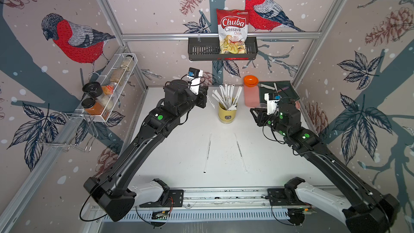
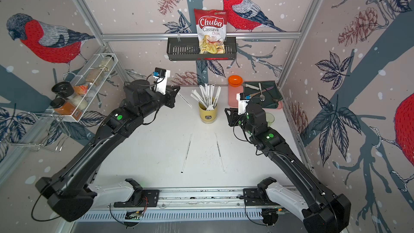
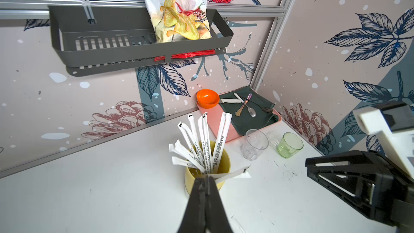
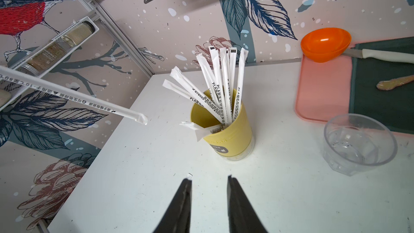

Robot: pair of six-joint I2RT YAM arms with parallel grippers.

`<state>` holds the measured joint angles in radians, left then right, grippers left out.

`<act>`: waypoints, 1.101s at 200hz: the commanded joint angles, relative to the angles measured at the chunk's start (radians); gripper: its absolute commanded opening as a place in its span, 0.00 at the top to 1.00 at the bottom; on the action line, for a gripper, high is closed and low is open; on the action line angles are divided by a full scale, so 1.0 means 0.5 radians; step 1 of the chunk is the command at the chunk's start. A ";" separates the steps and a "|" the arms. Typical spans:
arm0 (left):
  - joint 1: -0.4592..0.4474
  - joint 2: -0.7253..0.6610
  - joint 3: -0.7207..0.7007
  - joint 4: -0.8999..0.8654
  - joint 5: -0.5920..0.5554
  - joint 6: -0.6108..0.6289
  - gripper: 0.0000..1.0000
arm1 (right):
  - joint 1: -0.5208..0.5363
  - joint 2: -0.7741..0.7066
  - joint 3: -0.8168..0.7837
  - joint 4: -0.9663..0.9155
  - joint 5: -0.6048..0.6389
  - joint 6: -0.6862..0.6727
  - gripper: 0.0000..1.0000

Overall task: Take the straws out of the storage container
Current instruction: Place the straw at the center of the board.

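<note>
The held straw point(image 2: 185, 100) is clear of the yellow cup, so the robot's left gripper keeps moving toward the open space point(image 2: 179, 154) next to the lying straws and lets go of the straw there.
The storage container point(image 1: 226, 114) point(image 4: 230, 131) is a pale yellow cup standing at the back middle of the white table. Several wrapped straws point(image 1: 226, 96) point(image 4: 224, 81) fan out of it. My left gripper point(image 3: 207, 178) point(image 1: 205, 95) is shut on one straw point(image 4: 89, 103) point(image 2: 184, 100), holding it in the air just left of the cup. Two more straws point(image 1: 208, 152) point(image 1: 240, 152) lie flat on the table in front. My right gripper point(image 4: 210, 180) point(image 1: 257, 114) is open and holds nothing, low over the table to the right of the cup.
A clear glass point(image 4: 358, 144) and a green cup point(image 3: 290, 145) stand right of the container. Behind them a pink tray point(image 3: 215, 119) carries an orange bowl point(image 1: 251, 80), a green cloth and cutlery. A chips bag point(image 1: 233, 30) sits in the wall shelf and a spice rack point(image 1: 107, 90) hangs left.
</note>
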<state>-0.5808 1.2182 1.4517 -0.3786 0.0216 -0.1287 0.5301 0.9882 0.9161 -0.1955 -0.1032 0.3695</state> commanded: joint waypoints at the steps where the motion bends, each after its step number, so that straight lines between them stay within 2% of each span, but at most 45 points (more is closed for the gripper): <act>1: -0.003 -0.074 0.037 -0.228 -0.053 -0.047 1.00 | 0.006 -0.010 0.016 0.035 -0.047 0.030 0.68; 43: -0.003 -0.126 0.130 -0.653 -0.050 -0.154 1.00 | 0.024 -0.019 0.016 0.020 -0.088 0.065 0.68; 81: -0.004 -0.137 0.099 -1.014 -0.014 -0.246 1.00 | 0.057 -0.058 0.014 -0.006 -0.088 0.088 0.68; 113: -0.004 -0.055 -0.021 -1.226 0.172 -0.330 1.00 | 0.073 -0.129 -0.054 0.002 -0.067 0.105 0.68; 134: -0.004 0.033 -0.128 -1.261 0.294 -0.351 1.00 | 0.072 -0.154 -0.099 0.020 -0.073 0.117 0.68; 167: -0.003 0.182 -0.227 -1.258 0.288 -0.321 1.00 | 0.083 -0.177 -0.140 0.044 -0.102 0.137 0.68; 220: -0.004 0.611 -0.253 -1.212 0.405 -0.284 1.00 | 0.084 -0.174 -0.157 0.060 -0.120 0.123 0.68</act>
<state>-0.5819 1.4586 1.3273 -0.9863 0.1818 -0.2871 0.5690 0.9024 0.8383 -0.1951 -0.1444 0.4259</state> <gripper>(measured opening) 0.067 0.318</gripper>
